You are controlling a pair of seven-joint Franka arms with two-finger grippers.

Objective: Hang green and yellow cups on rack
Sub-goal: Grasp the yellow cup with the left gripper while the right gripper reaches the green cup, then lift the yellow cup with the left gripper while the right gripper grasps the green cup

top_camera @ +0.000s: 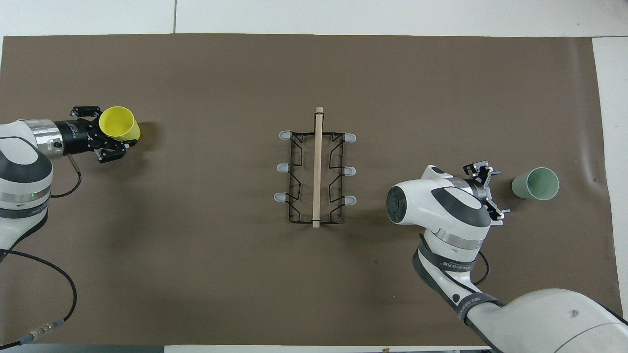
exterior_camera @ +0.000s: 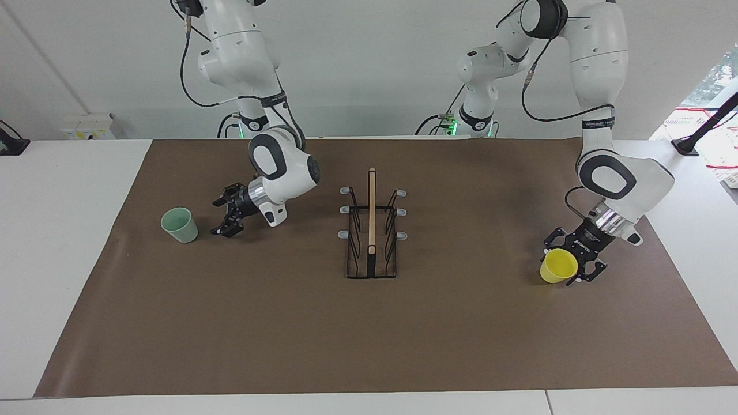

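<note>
My gripper will lower the green cup (top_camera: 535, 184) over one of the rack's pale peg tips (top_camera: 350, 200). The tips jut outward, so the cup will hang upside down and tilted.
The pale green cup (exterior_camera: 180, 225) stands upright on the brown mat toward the right arm's end of the table; it also shows in the overhead view (top_camera: 536, 183). My right gripper (exterior_camera: 218, 218) (top_camera: 498, 191) is open and empty, low over the mat beside the cup and a short gap from it. The yellow cup (exterior_camera: 554, 270) (top_camera: 120, 122) is toward the left arm's end. My left gripper (exterior_camera: 564, 266) (top_camera: 115, 128) is low at it, with the cup at its tip. The black wire rack (exterior_camera: 372, 219) (top_camera: 316, 171) stands mid-table with bare prongs.
A brown mat (exterior_camera: 369, 334) covers most of the white table (exterior_camera: 57, 242). Wide bare mat lies between the rack and each cup. A black stand (exterior_camera: 689, 144) is at the table's corner by the left arm, and a small black object (exterior_camera: 11, 144) at the other corner.
</note>
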